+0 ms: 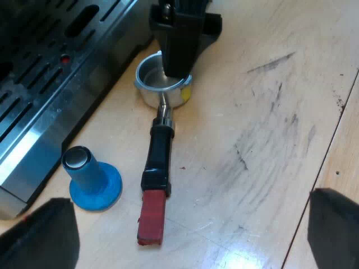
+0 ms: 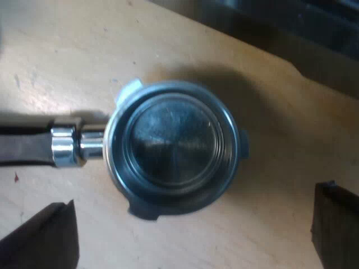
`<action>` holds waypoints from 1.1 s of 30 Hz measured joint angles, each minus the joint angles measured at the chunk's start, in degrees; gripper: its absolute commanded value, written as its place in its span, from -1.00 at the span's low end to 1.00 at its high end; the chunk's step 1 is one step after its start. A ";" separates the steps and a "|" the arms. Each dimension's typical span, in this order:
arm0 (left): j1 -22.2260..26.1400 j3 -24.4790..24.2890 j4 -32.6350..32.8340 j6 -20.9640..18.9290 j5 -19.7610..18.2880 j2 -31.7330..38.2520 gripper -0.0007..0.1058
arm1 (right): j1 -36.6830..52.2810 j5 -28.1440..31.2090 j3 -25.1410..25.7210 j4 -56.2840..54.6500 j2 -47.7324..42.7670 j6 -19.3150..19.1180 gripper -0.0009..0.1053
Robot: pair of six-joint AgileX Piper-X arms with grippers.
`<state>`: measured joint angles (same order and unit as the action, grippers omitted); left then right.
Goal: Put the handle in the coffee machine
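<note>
I expect the metal holder point(image 1: 158, 148) to twist into the coffee machine and stay hanging when I turn its handle, since small tabs point(image 1: 137, 84) stick out from the basket's rim.
The metal holder point(image 1: 159, 147) lies flat on the wooden table, its round basket close to the espresso machine point(image 1: 50, 73) and its dark handle ending in a red tip point(image 1: 152, 219). My left gripper point(image 1: 190, 235) hovers open above the red end, fingers far apart and holding nothing. The right arm's gripper point(image 1: 179, 39) hangs straight over the basket. Seen from directly above, the holder's basket point(image 2: 174, 148) is empty and shiny, with the handle point(image 2: 25, 148) running off sideways. My right gripper point(image 2: 190, 235) is open there, its fingers standing apart above the basket's rim.
A blue tamper point(image 1: 92, 179) with a silver top stands upright between the holder's handle and the machine's slotted drip tray point(image 1: 33, 106). The scuffed wooden table point(image 1: 269, 129) spreads out beyond the holder. A dark edge of the machine point(image 2: 291, 33) lies past the basket.
</note>
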<state>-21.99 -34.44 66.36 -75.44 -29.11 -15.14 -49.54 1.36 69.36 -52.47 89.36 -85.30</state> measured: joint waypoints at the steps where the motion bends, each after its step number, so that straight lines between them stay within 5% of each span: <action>1: 0.00 0.22 -0.13 0.00 0.00 0.00 0.58 | 0.00 0.00 0.00 0.17 0.00 0.00 0.61; 33: 0.00 0.37 -0.38 0.00 -2.40 0.00 0.58 | 0.00 -4.85 0.00 6.69 9.20 -1.43 0.61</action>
<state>-21.99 -34.07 65.97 -75.44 -31.51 -15.14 -49.54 -3.49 69.36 -45.77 98.55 -86.73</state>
